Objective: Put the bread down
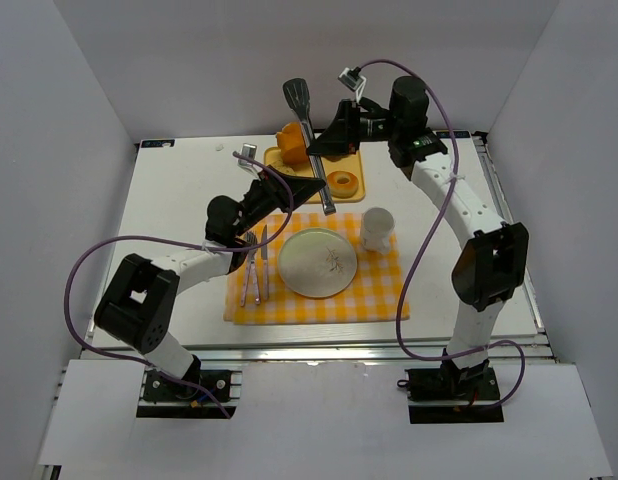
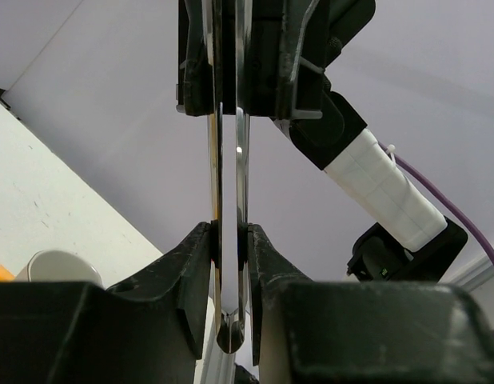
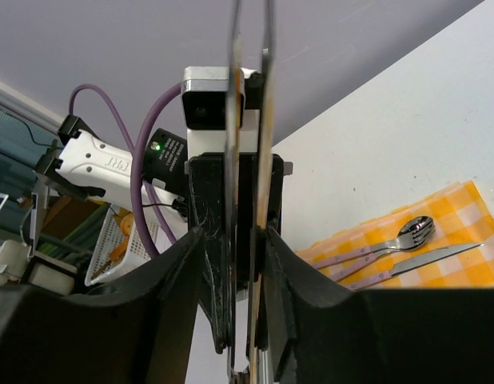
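Note:
My right gripper is open around the tongs too far from their hinge end [image 1: 329,208]. It should close its fingers nearer that end [image 1: 318,169] while my left gripper holds the tongs still.
Long metal tongs [image 1: 307,120] with black spatula tips slant over the orange cutting board [image 1: 351,162] at the back, and both grippers are at them. My left gripper [image 1: 311,183] is shut on the tongs [image 2: 228,200] close to their hinge end. My right gripper [image 1: 317,147] is closing around the tongs [image 3: 248,80] further up. A thin tan strip lies along one tong arm in the right wrist view; I cannot tell whether it is the bread. No flat slice of bread shows clearly in any view. The white plate [image 1: 289,270] on the checked placemat is bare.
A chunky orange loaf [image 1: 289,138] and a ring donut [image 1: 341,182] are on the cutting board. A white cup [image 1: 376,228] stands right of the plate. A fork and a knife [image 1: 255,265] lie left of it on the yellow checked placemat [image 1: 379,295].

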Available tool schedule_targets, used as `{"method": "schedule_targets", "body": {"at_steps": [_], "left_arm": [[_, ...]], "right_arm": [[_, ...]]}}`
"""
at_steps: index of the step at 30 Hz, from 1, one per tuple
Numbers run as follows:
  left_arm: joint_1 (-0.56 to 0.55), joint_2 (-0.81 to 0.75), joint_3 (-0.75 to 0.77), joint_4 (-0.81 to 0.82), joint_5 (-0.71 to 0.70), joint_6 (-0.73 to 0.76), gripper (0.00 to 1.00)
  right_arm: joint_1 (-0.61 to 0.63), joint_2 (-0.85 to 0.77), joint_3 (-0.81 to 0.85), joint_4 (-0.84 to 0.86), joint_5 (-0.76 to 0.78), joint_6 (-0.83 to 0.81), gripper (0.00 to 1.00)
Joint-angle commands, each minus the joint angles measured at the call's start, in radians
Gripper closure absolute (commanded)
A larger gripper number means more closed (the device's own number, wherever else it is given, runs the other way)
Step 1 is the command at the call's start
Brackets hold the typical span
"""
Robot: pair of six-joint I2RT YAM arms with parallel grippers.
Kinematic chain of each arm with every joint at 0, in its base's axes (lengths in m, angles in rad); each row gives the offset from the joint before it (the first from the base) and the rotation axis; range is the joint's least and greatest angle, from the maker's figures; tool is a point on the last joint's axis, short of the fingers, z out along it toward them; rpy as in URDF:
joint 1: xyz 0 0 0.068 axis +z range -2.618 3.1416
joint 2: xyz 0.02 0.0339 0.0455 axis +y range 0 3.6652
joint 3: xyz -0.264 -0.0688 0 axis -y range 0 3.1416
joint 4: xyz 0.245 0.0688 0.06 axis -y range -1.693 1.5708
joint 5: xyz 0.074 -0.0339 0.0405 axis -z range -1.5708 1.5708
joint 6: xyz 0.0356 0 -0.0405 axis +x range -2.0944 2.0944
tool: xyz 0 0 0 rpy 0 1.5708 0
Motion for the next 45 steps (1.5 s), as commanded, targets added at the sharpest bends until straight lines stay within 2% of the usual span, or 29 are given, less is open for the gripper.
{"method": "schedule_targets", "body": {"at_steps": [1,6,20,29,40,41,45], "left_arm": [[-0.004,-0.012,0.033,0.028,0.004,0.001,0.78],[-0.004,-0.023,0.037,0.006,0.003,0.025,0.78],[-0.004,-0.044,0.057,-0.037,-0.013,0.068,0.78],[-0.004,-0.046,0.043,-0.020,-0.017,0.056,0.78],[-0.004,-0.055,0.022,-0.009,-0.024,0.044,0.73],[-0.004,-0.055,0.020,-0.009,-0.024,0.042,0.72],[-0.004,-0.058,0.016,-0.014,-0.028,0.044,0.54]], "right_arm": [[0.005,-0.066,-0.015,0.044,-0.006,-0.010,0.59],[0.004,-0.085,-0.031,0.010,-0.006,-0.042,0.47],[0.004,-0.161,-0.180,-0.030,0.011,-0.096,0.46],[0.004,-0.164,-0.190,-0.013,0.021,-0.102,0.55],[0.004,-0.151,-0.182,0.009,0.037,-0.090,0.81],[0.005,-0.151,-0.182,0.010,0.035,-0.088,0.82],[0.004,-0.151,-0.179,0.015,0.035,-0.088,0.83]]}}
